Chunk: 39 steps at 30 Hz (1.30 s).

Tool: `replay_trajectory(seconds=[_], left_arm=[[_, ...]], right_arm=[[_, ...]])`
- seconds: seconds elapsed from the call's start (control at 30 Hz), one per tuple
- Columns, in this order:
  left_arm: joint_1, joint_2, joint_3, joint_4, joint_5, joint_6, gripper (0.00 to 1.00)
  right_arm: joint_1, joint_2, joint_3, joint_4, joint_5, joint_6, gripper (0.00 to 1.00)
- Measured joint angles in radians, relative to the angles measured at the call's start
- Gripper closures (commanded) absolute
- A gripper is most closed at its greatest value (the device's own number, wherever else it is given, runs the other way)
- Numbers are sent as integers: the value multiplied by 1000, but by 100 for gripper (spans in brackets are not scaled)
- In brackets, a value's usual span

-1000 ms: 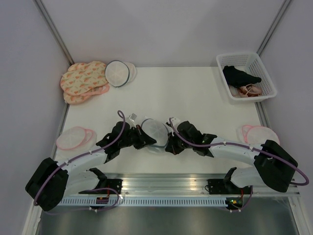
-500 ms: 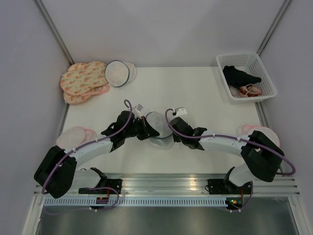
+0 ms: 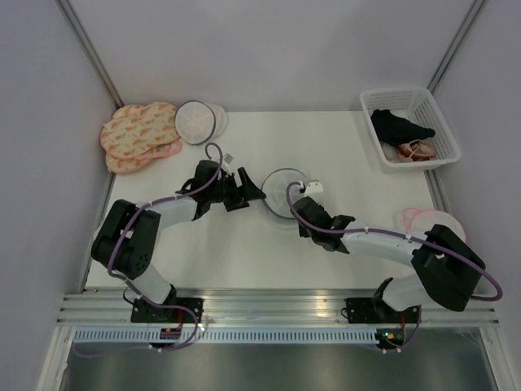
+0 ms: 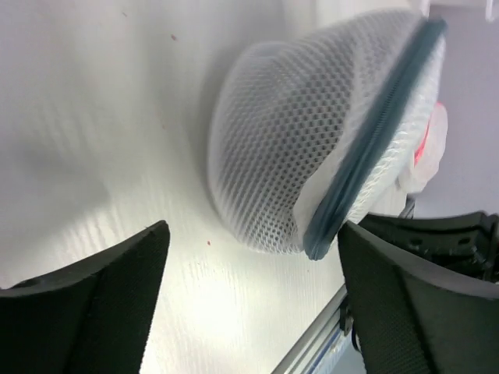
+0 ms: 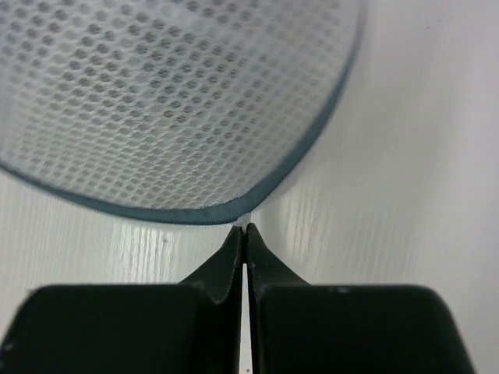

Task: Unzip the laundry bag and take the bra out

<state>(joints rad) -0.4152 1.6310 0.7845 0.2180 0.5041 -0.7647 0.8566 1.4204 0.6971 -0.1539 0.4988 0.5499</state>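
The laundry bag's grey rim is at my left gripper's fingers, so that gripper should pinch the rim before my right gripper pulls the tab along.
The laundry bag, round white mesh with a grey rim, lies on the table a little past its middle. It fills the top of the right wrist view, and nothing dark shows through its mesh. My right gripper is shut on a small white tab at the bag's near rim. My left gripper stands open just left of the bag, its fingers clear of the mesh. The black bra lies in the white basket at the back right.
A pink-beige garment shares the basket. Patterned pink round bags and a flatter white mesh bag with a dark rim sit at the back left. More pink round bags lie by the right edge.
The bag has moved a little farther back, with both arms reaching farther out. My left gripper has opened and let go of the bag; the right has stayed shut.
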Motion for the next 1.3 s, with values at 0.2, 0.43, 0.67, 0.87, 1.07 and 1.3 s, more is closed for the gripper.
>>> replay_trajectory(seconds=[0.2,0.43,0.67,0.87,1.07,1.3], left_arm=[[18,-115,-95,-2,-55,-15,0],[-74,-515,-302,-24,-113,-103,0],[-162,-577,-348,-1,-118,-185,0],[-211,-424,-348,61,-117,-228,8],[-232,-338,-348,150,-105,-274,75],[-244,-333,-341,187,-102,-290,98]], right_arm=[[-3,-49,-39,5,-185,-35,100],[-3,-132,-80,130,-552,-82,100],[-3,-134,-80,205,-736,-114,100],[-3,-162,-82,210,-806,-123,100],[-3,-231,-93,201,-840,-137,100],[-4,-243,-119,172,-842,-147,100]])
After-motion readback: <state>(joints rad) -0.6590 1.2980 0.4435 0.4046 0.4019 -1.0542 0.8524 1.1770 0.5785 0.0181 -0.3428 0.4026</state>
